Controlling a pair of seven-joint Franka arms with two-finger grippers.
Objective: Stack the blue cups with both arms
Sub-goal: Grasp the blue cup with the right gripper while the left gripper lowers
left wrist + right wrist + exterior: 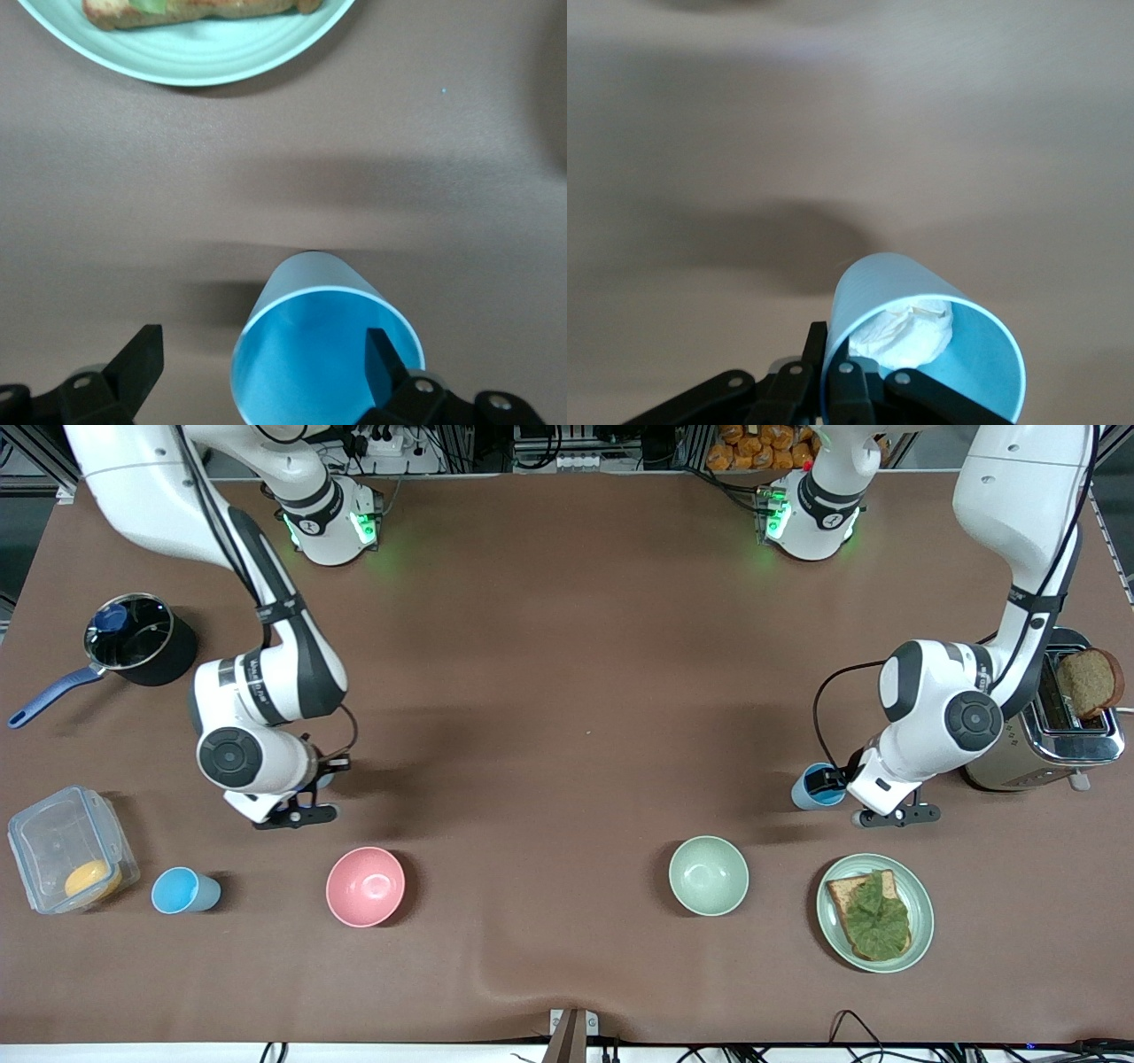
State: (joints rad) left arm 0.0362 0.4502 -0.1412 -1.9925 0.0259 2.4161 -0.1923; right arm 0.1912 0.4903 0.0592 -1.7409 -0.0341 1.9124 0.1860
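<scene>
The light-blue cup (816, 787) gets narrower toward its base (317, 267). So it will sink almost to its rim inside another blue cup when I lower it.
My left gripper (833, 781) is low over a light-blue cup (811, 788) standing beside the toaster. In the left wrist view the gripper (263, 354) is open, one finger (383, 354) inside the cup (323, 359), the other outside its wall. My right gripper (306, 793) hangs over bare cloth between the pot and the pink bowl. In the right wrist view it (833, 365) is shut on the rim of a second blue cup (921, 301) with a crumpled whitish inside. A third blue cup (184, 890) stands by the plastic box.
A black pot with a blue handle (142, 639) and a clear plastic box (71, 859) are at the right arm's end. A pink bowl (365, 886), a pale green bowl (708, 875) and a plate with toast (875, 911) line the near side. A toaster (1054, 722) stands by the left arm.
</scene>
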